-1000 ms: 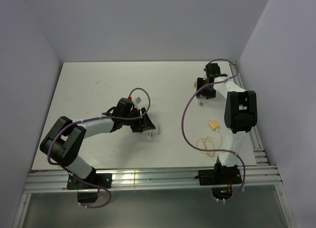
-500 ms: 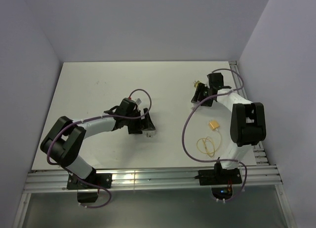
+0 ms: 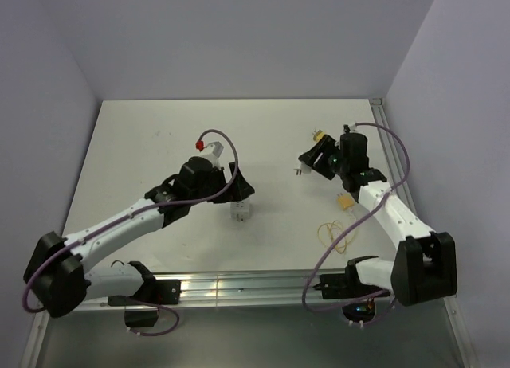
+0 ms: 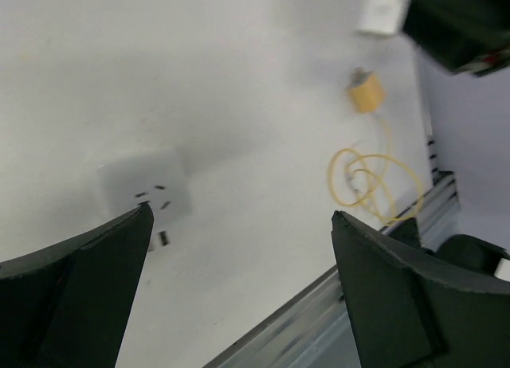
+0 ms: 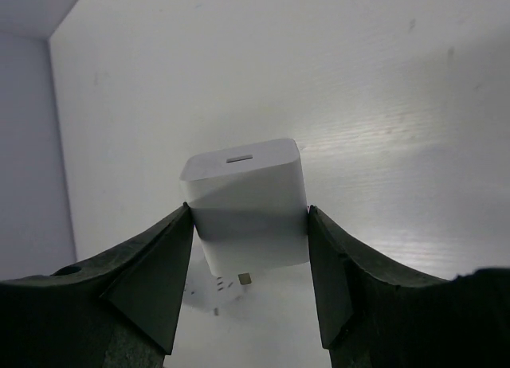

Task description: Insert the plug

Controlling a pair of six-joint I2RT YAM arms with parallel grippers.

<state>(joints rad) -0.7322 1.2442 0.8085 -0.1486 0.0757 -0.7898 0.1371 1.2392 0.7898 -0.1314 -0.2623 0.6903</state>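
Observation:
The white wall adapter (image 3: 302, 167) sticks out free past my right gripper's fingers, so I should go on bringing it to my open left gripper (image 3: 241, 182) before that gripper closes on it.
The tiny yellow plug (image 3: 317, 135) lies on the table at the back right, just beyond my right gripper (image 3: 306, 163). That gripper (image 5: 249, 209) is shut on a white wall adapter (image 5: 247, 201) with a slot on its top face and a metal prong below. It holds the adapter above the table. My left gripper (image 3: 239, 194) is open and empty (image 4: 241, 214). It hovers over a small white block (image 3: 241, 212) with dark slots, which also shows in the left wrist view (image 4: 147, 189) and faintly in the right wrist view (image 5: 203, 292).
A yellow connector (image 3: 345, 201) with a thin yellow wire loop (image 3: 331, 234) lies near the right arm. Both show in the left wrist view, the connector (image 4: 366, 92) and the loop (image 4: 374, 181). An aluminium rail (image 3: 263, 287) runs along the near edge.
My right gripper has swung left and nearer, towards the table's middle, with the white adapter. My left arm has stretched out and its gripper has lifted above the white block.

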